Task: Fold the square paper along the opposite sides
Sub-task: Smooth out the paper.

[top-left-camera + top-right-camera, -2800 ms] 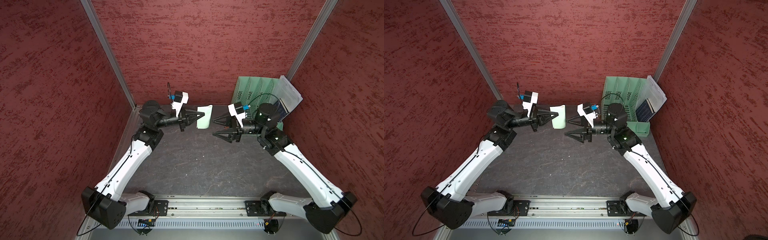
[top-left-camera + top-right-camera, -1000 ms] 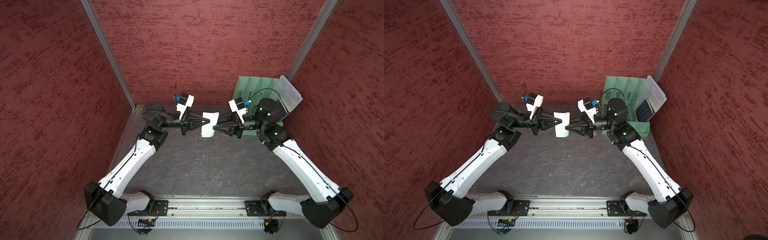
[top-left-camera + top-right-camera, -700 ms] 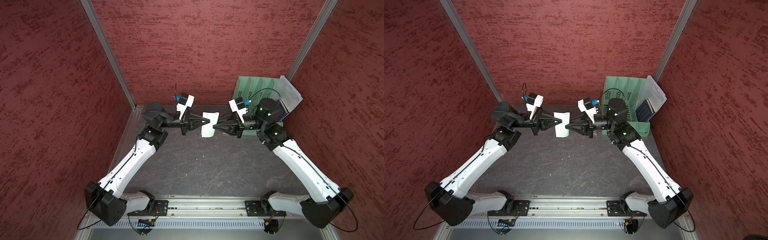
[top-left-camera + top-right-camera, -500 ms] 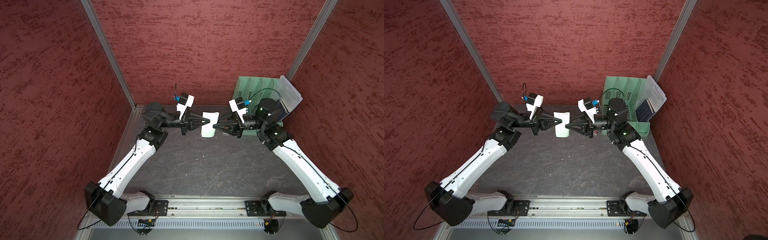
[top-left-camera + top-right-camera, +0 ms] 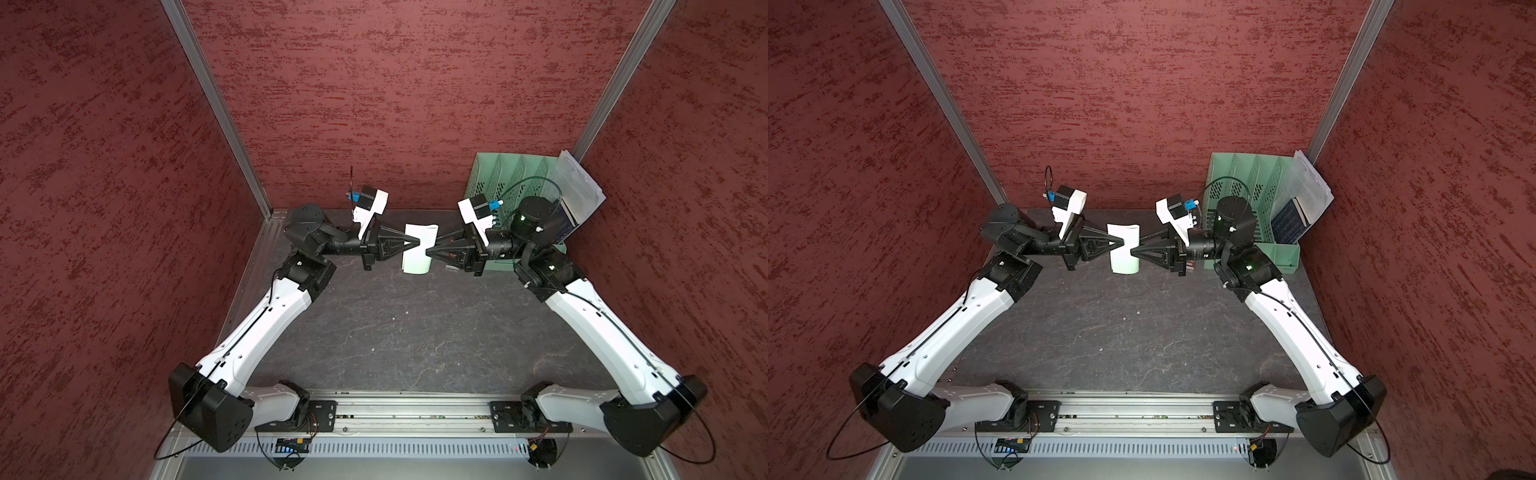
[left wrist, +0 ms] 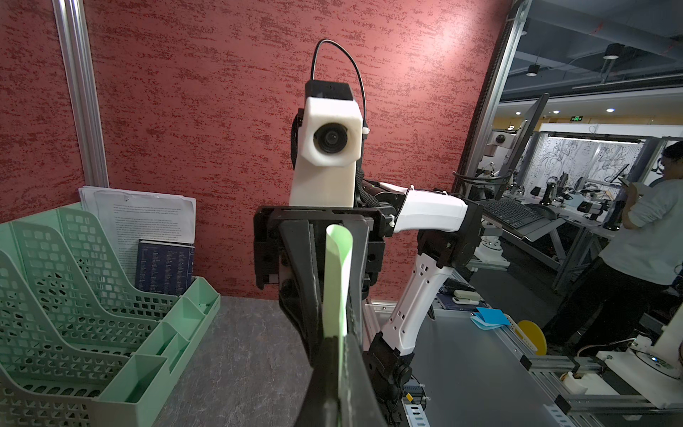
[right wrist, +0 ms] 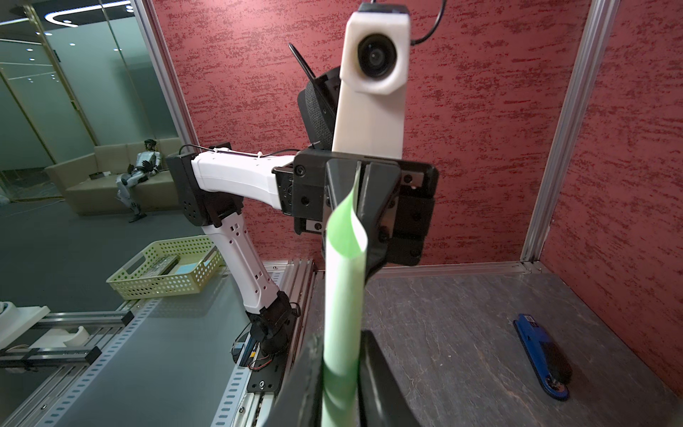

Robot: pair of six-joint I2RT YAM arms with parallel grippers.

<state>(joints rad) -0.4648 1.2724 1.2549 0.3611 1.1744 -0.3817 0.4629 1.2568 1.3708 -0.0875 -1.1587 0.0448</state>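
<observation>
The robot's right gripper should open, go up and pinch the fold's top corner (image 5: 434, 229) flat, because the square paper's fold bulges round (image 7: 347, 245) above that gripper.
The square paper (image 5: 417, 249) (image 5: 1124, 249), pale green, is bent over into a loose loop and hangs in the air above the back of the table. My left gripper (image 5: 415, 242) (image 5: 1121, 242) is shut on its left edge; the left wrist view shows the sheet (image 6: 336, 281) pinched flat between the tips of the left gripper (image 6: 338, 338). From the opposite side my right gripper (image 5: 428, 252) (image 5: 1133, 251) has its jaws on both faces of the rounded paper (image 7: 342, 295), with the right gripper (image 7: 342, 336) pressing the loop narrow.
A green file rack (image 5: 486, 174) (image 6: 74, 295) stands at the back right, close behind my right arm, with white printed sheets (image 5: 579, 187) and a dark blue booklet (image 5: 1285, 226) in it. A blue stapler (image 7: 541, 355) lies on the dark table near the left wall.
My right gripper was already around the paper's right side and has only narrowed its jaws. The left gripper kept its hold and held the paper still in place.
</observation>
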